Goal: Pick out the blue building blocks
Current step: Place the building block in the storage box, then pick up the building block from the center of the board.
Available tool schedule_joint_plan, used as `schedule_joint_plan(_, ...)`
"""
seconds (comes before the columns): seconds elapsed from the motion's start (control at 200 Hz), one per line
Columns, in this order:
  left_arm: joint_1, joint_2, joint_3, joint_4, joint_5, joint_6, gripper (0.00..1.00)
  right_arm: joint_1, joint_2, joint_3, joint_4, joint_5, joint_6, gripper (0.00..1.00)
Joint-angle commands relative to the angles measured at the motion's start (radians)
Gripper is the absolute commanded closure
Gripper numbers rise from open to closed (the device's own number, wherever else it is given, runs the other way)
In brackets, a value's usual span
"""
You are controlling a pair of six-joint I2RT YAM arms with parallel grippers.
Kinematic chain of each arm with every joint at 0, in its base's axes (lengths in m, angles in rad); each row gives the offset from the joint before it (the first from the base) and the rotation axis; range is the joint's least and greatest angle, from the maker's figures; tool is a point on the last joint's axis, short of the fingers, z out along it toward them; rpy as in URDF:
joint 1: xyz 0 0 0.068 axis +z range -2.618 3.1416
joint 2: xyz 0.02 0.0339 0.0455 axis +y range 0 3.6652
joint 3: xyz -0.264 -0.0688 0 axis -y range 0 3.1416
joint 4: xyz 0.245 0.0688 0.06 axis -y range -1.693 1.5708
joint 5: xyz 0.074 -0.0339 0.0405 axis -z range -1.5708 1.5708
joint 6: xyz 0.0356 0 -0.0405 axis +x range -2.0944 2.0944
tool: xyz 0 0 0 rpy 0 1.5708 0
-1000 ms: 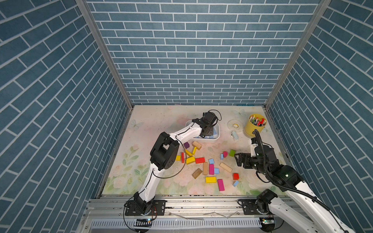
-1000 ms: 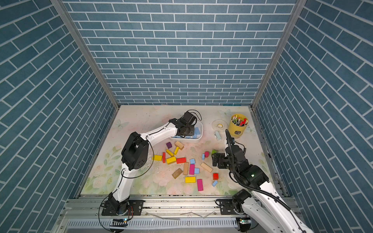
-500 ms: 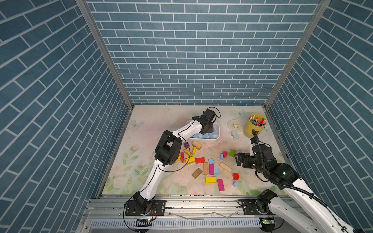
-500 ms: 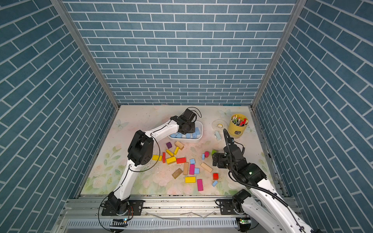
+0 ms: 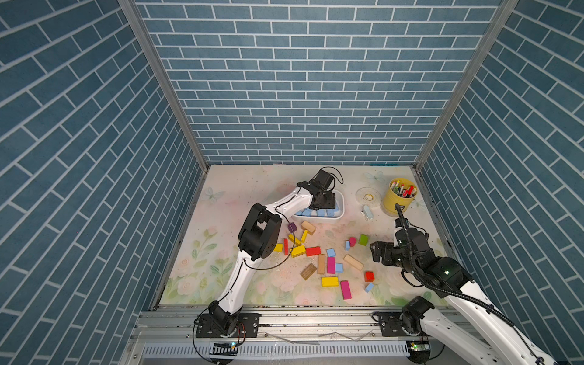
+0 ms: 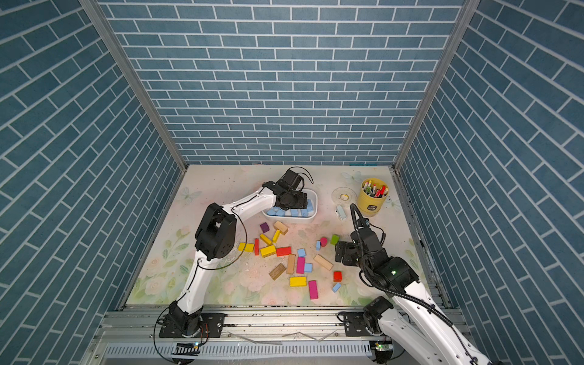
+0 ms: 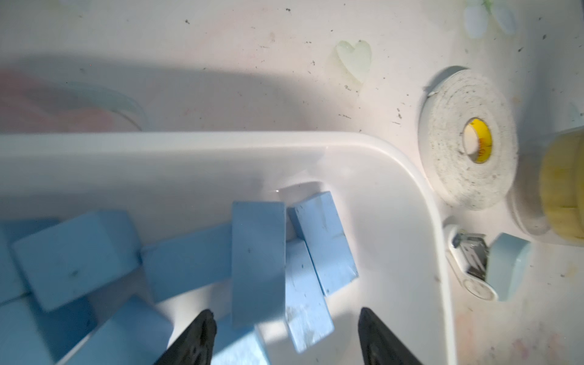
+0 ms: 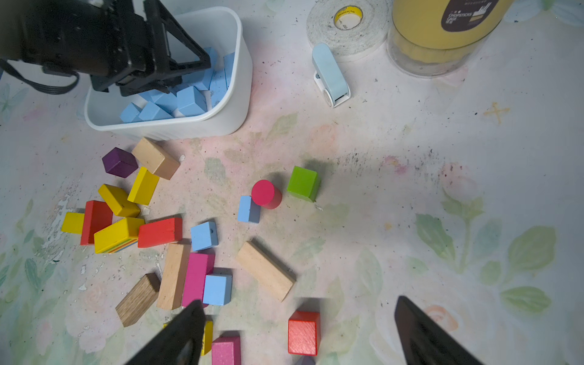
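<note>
My left gripper is blocking the white bin [image 5: 338,208], so I should back it off while my right gripper takes the nearby blue block [image 5: 347,245] beside the magenta cylinder.
My left gripper [image 5: 322,202] hangs over the white bin [image 5: 319,220] at the back, its jaws open. In the left wrist view a blurred blue brick [image 7: 257,262] lies loose just beyond the open fingertips, on top of several blue building blocks [image 7: 72,256] inside the bin [image 7: 189,139]. Three blue blocks [image 8: 249,208] [image 8: 204,235] [image 8: 217,289] sit among the mixed blocks on the mat, and another [image 5: 368,287] lies near the front. My right gripper [image 8: 297,313] is open and empty above the mat, close to a red cube [image 8: 303,331].
Yellow, red, magenta, purple, green and wooden blocks [image 5: 330,281] are scattered mid-table. A yellow can of pens [image 5: 398,202], a tape roll [image 5: 366,196] and a pale blue gadget [image 5: 366,212] stand at the back right. Brick-pattern walls enclose the mat.
My left gripper has opened over the bin and let a blue brick drop among the others. The right arm has barely moved.
</note>
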Motion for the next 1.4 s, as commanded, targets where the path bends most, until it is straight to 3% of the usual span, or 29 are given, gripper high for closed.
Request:
schedule_joint_plan(0.0,0.002,-0.176,-0.085,0.058,0.020,0.037,0.23,-0.005,-0.004,0.038,-0.058,0.023,0.044,0.06)
schedule_joint_plan(0.42,-0.050,-0.638,-0.606,0.201,0.005,0.027,0.02,-0.002,0.073,0.021,-0.154,-0.061,0.095,0.07)
schedule_joint_plan(0.725,-0.095,-0.803,-0.827,0.241,-0.001,0.051,0.01,-0.002,0.148,0.001,-0.076,-0.106,0.139,0.14)
schedule_joint_plan(1.03,-0.090,-0.987,-1.003,0.293,-0.046,0.137,0.01,0.019,0.321,0.029,0.046,-0.081,0.179,0.25)
schedule_joint_plan(1.395,-0.081,-1.080,-1.050,0.297,-0.045,0.193,0.01,0.117,0.616,0.201,0.093,0.025,0.175,0.33)
